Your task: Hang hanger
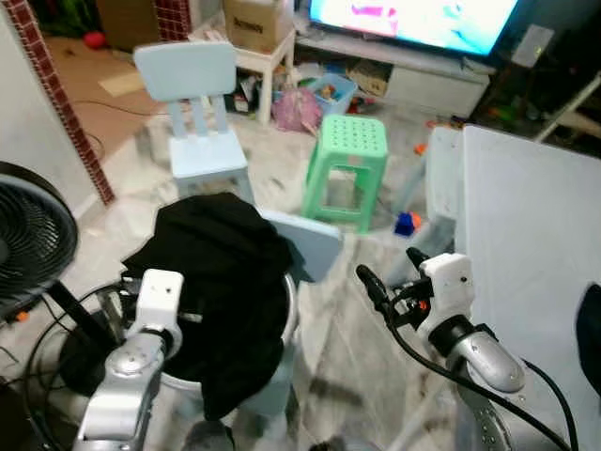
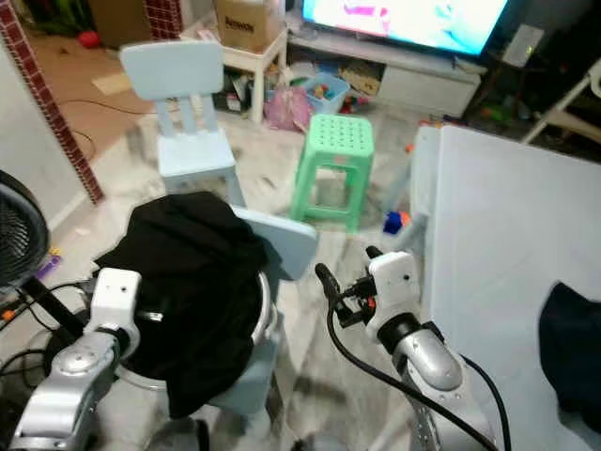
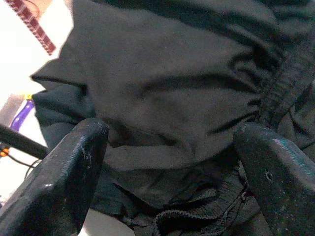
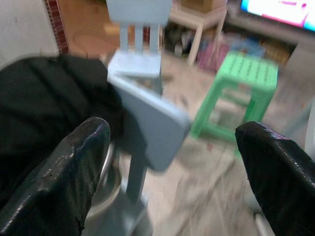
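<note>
My gripper is about to lift the clothing's fold. The black clothing (image 1: 223, 268) is piled high above the white tub's rim (image 1: 292, 310), so I should expect other things to be hidden under it.
A heap of black clothing (image 1: 221, 272) lies in a white tub (image 1: 289, 315) on a small pale blue chair (image 1: 312, 246). My left gripper (image 3: 172, 142) is open right against the heap, its two fingers spread over the folds of dark cloth with nothing pinched between them. My right gripper (image 1: 392, 268) hangs open in the air to the right of the tub, at about the height of the chair's back, holding nothing. I can make out no hanger.
A second pale blue chair (image 1: 192, 103) and a green stool (image 1: 349, 160) stand further out on the marble floor. A white tabletop (image 1: 535, 235) with a dark cloth (image 2: 573, 348) is at the right. A black fan (image 1: 28, 235) and cables are at the left.
</note>
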You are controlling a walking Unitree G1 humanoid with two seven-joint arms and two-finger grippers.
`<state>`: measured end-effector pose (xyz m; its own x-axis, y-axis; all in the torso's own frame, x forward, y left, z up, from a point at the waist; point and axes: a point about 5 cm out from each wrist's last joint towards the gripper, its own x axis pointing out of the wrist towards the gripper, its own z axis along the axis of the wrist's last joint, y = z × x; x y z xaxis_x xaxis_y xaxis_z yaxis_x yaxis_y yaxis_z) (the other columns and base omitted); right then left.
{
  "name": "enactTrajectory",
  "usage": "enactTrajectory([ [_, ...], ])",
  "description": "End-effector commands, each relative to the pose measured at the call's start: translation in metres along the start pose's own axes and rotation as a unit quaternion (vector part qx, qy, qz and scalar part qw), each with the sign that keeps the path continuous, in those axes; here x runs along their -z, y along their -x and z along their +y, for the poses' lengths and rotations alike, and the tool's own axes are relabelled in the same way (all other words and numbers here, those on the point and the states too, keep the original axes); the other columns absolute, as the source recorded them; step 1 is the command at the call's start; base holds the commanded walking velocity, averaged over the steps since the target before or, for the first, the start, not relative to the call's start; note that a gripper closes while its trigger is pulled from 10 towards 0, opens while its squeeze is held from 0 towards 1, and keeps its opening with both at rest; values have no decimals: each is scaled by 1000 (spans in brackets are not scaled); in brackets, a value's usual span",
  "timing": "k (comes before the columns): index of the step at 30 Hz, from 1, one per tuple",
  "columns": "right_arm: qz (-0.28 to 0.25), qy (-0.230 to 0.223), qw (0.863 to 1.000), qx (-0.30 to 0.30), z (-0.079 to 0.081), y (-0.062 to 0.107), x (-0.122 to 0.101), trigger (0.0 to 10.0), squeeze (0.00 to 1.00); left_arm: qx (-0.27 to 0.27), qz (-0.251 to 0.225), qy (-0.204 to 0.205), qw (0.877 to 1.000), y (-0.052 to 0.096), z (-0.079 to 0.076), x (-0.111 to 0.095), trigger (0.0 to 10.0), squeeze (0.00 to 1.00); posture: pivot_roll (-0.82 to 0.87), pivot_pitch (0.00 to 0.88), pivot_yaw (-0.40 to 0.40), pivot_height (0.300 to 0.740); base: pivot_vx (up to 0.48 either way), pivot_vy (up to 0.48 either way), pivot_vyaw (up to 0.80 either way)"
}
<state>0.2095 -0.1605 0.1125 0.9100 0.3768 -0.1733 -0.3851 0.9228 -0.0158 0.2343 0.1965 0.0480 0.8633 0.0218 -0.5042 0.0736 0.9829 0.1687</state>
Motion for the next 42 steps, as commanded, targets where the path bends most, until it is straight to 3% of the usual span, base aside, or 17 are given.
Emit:
enactTrajectory([
  [1,2,0,1000,-7,-1,7,-7,10000,0,10,3,-7,1000,-3,-1,1,10000,0,-120,172,-145,740,0,0,0],
  [6,36,16,999,-28,2,30,-10,10000,0,33,27,-13,999,-4,-7,21,10000,0,-180,220,-181,740,0,0,0],
  [11,52,7,998,-35,1,33,-18,10000,0,57,27,-27,998,-14,-11,29,10000,0,-209,247,-203,740,0,0,0],
  [15,64,-26,993,-96,13,38,-23,10000,0,62,21,-51,997,-24,-7,30,10000,0,-224,261,-209,740,0,0,0],
  [16,76,-34,990,-115,17,41,-22,10000,0,57,22,-57,996,-26,-5,31,8745,0,-225,262,-209,740,0,0,0],
  [17,95,-45,985,-140,21,47,-19,10000,0,47,22,-65,997,-30,0,31,2824,0,-231,264,-213,740,0,0,0],
  [18,107,-47,981,-155,23,51,-17,10000,0,40,21,-69,997,-32,3,32,1843,0,-231,264,-213,740,0,0,0],
  [19,107,-47,981,-155,23,51,-17,10000,0,40,21,-69,997,-32,3,32,1843,0,-231,264,-213,740,0,0,0],
  [20,127,-43,976,-173,24,57,-15,10000,0,24,15,-84,996,-37,10,32,0,0,-237,263,-218,740,0,0,0],
  [24,128,-40,977,-167,21,54,-17,10000,0,-5,3,-88,996,-42,21,30,0,0,-242,257,-220,740,0,0,0],
  [31,127,-45,975,-179,19,50,-19,10000,0,-9,-18,-94,995,-45,24,27,0,0,-226,237,-215,740,0,0,0],
  [42,110,-47,976,-183,18,30,-18,10000,0,3,-65,-17,998,-55,24,0,0,0,-177,192,-191,740,0,0,0],
])
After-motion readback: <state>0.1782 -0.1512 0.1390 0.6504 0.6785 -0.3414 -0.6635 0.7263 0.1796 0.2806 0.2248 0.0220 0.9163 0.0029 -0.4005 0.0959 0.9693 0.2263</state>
